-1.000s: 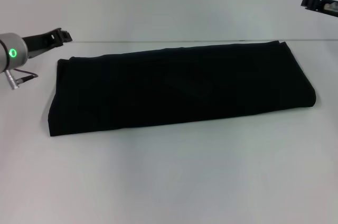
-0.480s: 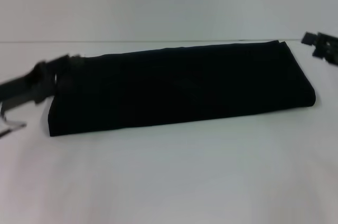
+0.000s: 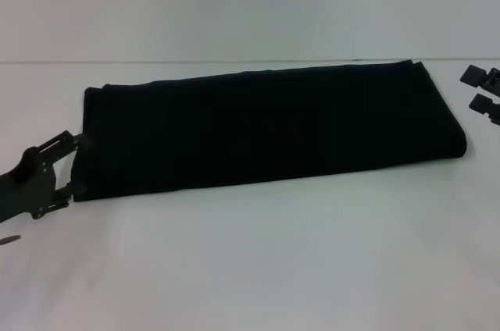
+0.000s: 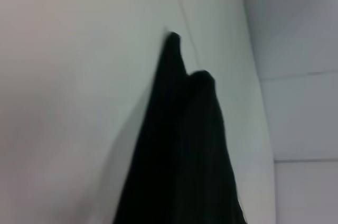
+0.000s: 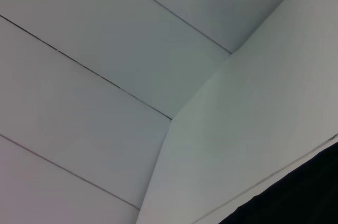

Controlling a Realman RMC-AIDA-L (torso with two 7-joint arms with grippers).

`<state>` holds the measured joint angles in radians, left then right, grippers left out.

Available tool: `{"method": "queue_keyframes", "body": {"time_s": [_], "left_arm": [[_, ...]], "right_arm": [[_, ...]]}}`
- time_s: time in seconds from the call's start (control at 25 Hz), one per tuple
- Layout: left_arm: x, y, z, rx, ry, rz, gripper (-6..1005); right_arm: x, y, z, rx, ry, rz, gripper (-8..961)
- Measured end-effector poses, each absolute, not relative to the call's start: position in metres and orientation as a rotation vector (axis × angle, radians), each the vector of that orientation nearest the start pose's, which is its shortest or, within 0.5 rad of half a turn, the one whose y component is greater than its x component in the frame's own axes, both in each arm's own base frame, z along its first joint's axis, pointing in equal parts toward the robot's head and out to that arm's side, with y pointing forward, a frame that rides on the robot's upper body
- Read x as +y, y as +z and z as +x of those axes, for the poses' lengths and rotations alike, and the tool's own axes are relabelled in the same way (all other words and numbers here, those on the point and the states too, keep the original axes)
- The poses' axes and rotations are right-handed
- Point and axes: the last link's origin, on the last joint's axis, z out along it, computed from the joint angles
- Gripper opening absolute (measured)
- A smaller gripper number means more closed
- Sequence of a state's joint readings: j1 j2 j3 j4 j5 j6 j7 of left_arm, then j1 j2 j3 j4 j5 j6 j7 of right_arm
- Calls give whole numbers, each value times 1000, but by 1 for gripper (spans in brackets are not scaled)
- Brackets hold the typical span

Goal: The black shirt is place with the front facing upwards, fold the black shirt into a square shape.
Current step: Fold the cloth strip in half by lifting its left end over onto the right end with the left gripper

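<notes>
Next, I pull back and come in deeper (image 3: 103,171) near the shirt's front corner before I fold, because my left gripper's open fingers only just overlap the black shirt's end edge (image 3: 78,164).
The black shirt (image 3: 266,128) lies folded into a long flat strip across the white table (image 3: 258,261), with no print showing. My left gripper (image 3: 72,169) is open at the strip's left end, near its front corner, both fingertips at that edge, one farther back than the other. I cannot tell whether it touches the cloth. My right gripper (image 3: 471,89) is open and sits just off the strip's right end, apart from it. The left wrist view looks along the black shirt (image 4: 185,155). The right wrist view catches only a corner of the black shirt (image 5: 298,197).
The table's far edge (image 3: 234,61) runs just behind the shirt, with a pale wall (image 3: 250,3) beyond it. A wide stretch of bare white table lies in front of the shirt.
My left gripper has swung from behind the shirt's far left corner forward and down to its front left end. My right gripper has come forward to beside the shirt's right end.
</notes>
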<state>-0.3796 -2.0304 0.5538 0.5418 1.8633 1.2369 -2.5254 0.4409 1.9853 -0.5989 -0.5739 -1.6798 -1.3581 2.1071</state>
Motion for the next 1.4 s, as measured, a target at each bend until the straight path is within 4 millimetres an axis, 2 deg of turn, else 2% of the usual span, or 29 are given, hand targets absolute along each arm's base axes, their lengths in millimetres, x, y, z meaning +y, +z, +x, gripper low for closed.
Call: {"method": "queue_keyframes", "body": {"time_s": [0.28,0.52,0.72,0.84,1.12,1.4], "left_arm": [[319,30,-364,2734,1333,1648,945],[325,33,-357,2673,1404,1694,942],[337,20,-359,2765,1288,1758,940],[338,19,-361,2785,1258,1770,939],[326,33,-356,2691,1307,1728,936],[314,34,-371,2796,1251,1605,933]], "right_arm": [[352,71,314,1615,1175,-1898,943],[350,69,316,1615,1180,-1890,944],[350,67,316,1620,1176,-1884,944],[351,68,316,1622,1175,-1880,944],[349,72,319,1624,1189,-1862,944],[350,71,318,1621,1190,-1861,943]]}}
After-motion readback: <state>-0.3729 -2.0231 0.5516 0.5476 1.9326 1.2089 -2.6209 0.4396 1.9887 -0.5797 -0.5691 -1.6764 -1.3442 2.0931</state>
